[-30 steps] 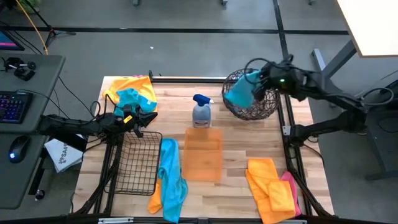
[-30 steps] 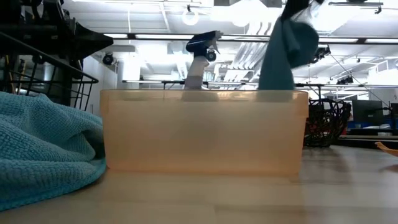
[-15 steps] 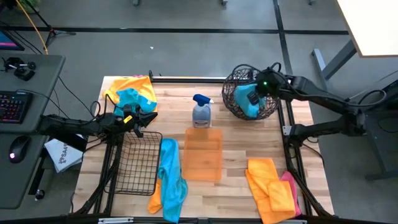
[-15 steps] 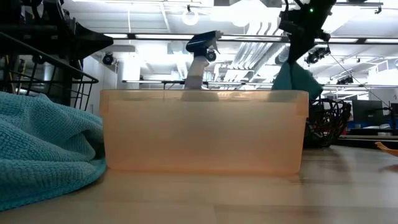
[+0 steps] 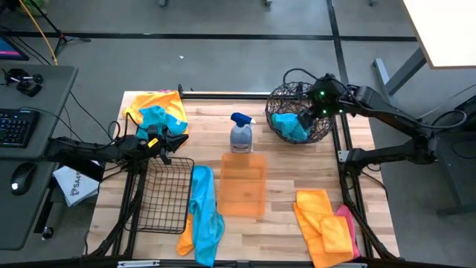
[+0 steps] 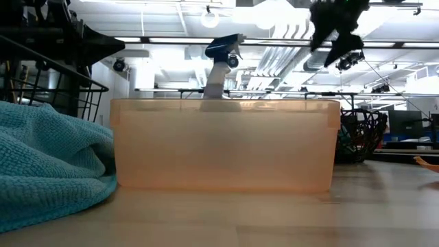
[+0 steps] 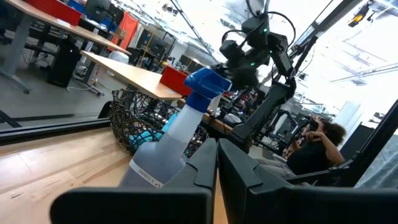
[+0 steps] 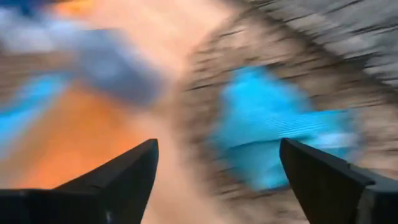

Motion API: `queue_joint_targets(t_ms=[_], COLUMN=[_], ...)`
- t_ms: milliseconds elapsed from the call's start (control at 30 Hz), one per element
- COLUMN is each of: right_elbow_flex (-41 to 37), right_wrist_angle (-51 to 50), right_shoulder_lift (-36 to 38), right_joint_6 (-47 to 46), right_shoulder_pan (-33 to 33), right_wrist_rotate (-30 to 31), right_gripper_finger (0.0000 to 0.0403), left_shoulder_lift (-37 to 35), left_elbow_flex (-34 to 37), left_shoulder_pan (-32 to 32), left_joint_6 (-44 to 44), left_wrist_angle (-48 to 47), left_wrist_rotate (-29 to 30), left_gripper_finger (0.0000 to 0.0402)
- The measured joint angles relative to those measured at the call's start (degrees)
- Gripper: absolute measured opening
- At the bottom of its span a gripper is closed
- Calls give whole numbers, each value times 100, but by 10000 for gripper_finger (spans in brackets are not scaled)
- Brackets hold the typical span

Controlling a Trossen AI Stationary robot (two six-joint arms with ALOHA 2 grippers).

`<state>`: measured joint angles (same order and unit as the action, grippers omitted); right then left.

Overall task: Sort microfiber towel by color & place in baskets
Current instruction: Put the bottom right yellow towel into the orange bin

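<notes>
The orange towel is lying free on top of the pink towel [image 5: 347,220], so my right gripper should now go toward the orange towel's folded part [image 5: 336,235] and close there.
A blue microfiber towel [image 5: 288,125] lies bunched inside the round dark wire basket [image 5: 318,132] at the far right; it also shows in the right wrist view [image 8: 273,130]. My right gripper [image 5: 309,112] hovers open just above that basket, touching nothing, and shows high up in the low view [image 6: 336,31]. My left gripper [image 5: 177,140] waits shut at the table's left, beside the black wire-grid basket [image 5: 160,195]. The translucent orange bin [image 5: 244,184] stands mid-table. Another blue towel [image 5: 204,212] lies between bin and grid basket.
A blue-capped spray bottle [image 5: 240,134] stands just beyond the orange bin. Yellow and blue towels [image 5: 158,112] are heaped at the far left corner. Orange towels [image 5: 320,217] and a pink one [image 5: 348,225] lie near right. A person [image 7: 317,146] sits beyond the table.
My right gripper has carried the hanging blue towel toward the table's right edge and down into the round wire basket, then opened and let go. The towel has dropped and now lies bunched in the basket.
</notes>
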<state>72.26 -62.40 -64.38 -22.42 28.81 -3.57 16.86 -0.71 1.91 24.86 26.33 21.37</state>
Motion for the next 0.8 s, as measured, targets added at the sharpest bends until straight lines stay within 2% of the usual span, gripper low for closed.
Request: queue_joint_targets(t_ms=[100,133,200,367,533,633,800], right_elbow_flex=[10,10,8,6,4,1,-1], right_wrist_angle=[47,49,43,-25,-669,-932,-642], right_shoulder_lift=[31,31,30,-56,-288,-582,-1317], right_joint_6=[-737,-936,-1363,-2514,-4033,-4865,-5460], right_shoulder_pan=[-335,-581,-1285,-3461,-5421,-6351,-7403], right_wrist_rotate=[-1659,-1996,-2243,-2164,-1473,-1276,-1495], right_gripper_finger=[342,342,338,327,325,325,325], left_shoulder_lift=[0,0,0,0,-2,-2,-1], left_elbow_flex=[0,-2,-1,-2,-2,-2,-2], left_shoulder_pan=[0,1,0,2,1,2,1], left_joint_6=[0,0,0,0,0,0,0], left_wrist_angle=[0,0,0,0,0,0,0], left_wrist_rotate=[0,0,0,0,0,0,0], left_gripper_finger=[3,3,3,3,3,3,3])
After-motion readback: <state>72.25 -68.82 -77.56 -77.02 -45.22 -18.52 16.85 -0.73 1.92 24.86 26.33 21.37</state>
